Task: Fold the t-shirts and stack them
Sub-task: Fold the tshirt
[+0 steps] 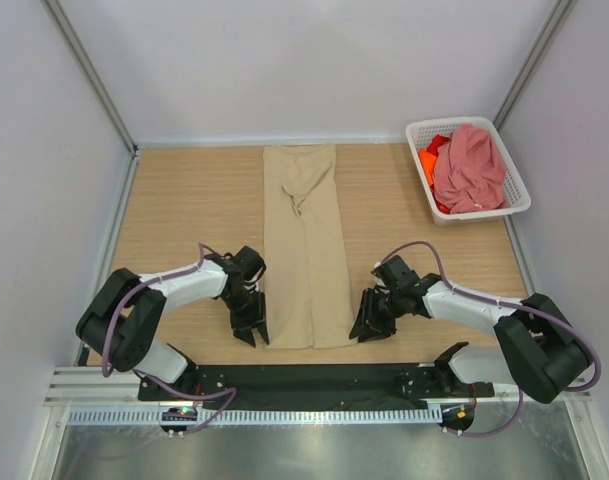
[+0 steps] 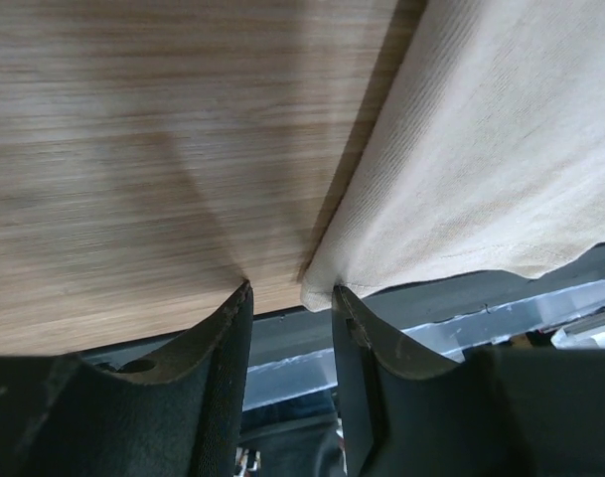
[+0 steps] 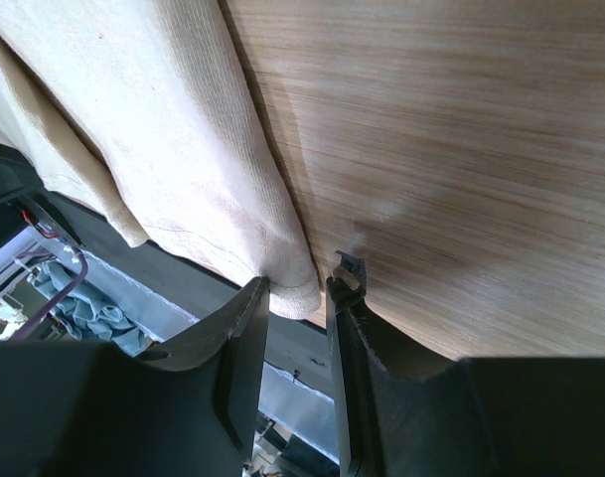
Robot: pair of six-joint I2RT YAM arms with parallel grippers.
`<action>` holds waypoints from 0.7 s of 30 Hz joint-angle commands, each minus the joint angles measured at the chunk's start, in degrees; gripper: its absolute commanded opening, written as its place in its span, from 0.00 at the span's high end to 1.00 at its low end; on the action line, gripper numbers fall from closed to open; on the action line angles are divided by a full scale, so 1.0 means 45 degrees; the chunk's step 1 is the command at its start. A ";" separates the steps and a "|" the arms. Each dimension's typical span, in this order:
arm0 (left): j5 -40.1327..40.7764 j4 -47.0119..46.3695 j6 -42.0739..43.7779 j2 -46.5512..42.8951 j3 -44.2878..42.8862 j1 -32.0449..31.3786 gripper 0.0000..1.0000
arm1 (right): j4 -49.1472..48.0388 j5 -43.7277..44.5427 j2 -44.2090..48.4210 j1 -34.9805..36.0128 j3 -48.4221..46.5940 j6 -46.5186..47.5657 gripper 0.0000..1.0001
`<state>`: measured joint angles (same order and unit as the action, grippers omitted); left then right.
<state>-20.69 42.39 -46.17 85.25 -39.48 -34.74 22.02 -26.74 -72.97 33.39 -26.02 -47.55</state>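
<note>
The beige-tan t-shirt's near corner (image 2: pixel 317 292) is only a little way in between my left gripper's open fingers. I should therefore move my left gripper further over the cloth (image 2: pixel 344 262) before I close it.
A beige-tan t-shirt (image 1: pixel 304 250) lies on the wooden table, folded into a long narrow strip running from the back to the front edge. My left gripper (image 1: pixel 252 333) is at the strip's near left corner. In the left wrist view its jaws (image 2: pixel 290 288) stand apart, with the cloth (image 2: pixel 481 149) corner touching the right finger and a gap beside it. My right gripper (image 1: pixel 369 325) is at the near right corner. There the jaws (image 3: pixel 298 283) straddle the beige cloth (image 3: pixel 163 129) corner without pressing it. A dusty pink t-shirt (image 1: pixel 469 168) and a bright orange one (image 1: pixel 427 160) lie crumpled in the basket.
The white lattice basket (image 1: pixel 416 128) stands at the back right of the table. White walls enclose the table on three sides. A black rail with the arm bases runs along the near edge (image 1: pixel 314 380).
</note>
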 commanded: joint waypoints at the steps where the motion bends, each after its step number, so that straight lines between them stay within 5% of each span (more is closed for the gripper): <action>1: -0.0265 -0.0630 -0.0188 0.0273 0.0218 -0.0092 0.61 | -0.0187 0.0825 0.0005 0.0042 0.0177 0.0078 0.62; 21: -0.0481 -0.1276 -0.0208 0.0781 0.0356 -0.0073 0.79 | -0.0323 0.1177 -0.0601 0.0061 0.0001 0.0411 0.62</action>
<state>-25.54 40.16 -47.59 88.03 -38.68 -34.81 21.91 -27.24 -73.87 33.41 -26.35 -47.03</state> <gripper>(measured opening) 0.215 0.377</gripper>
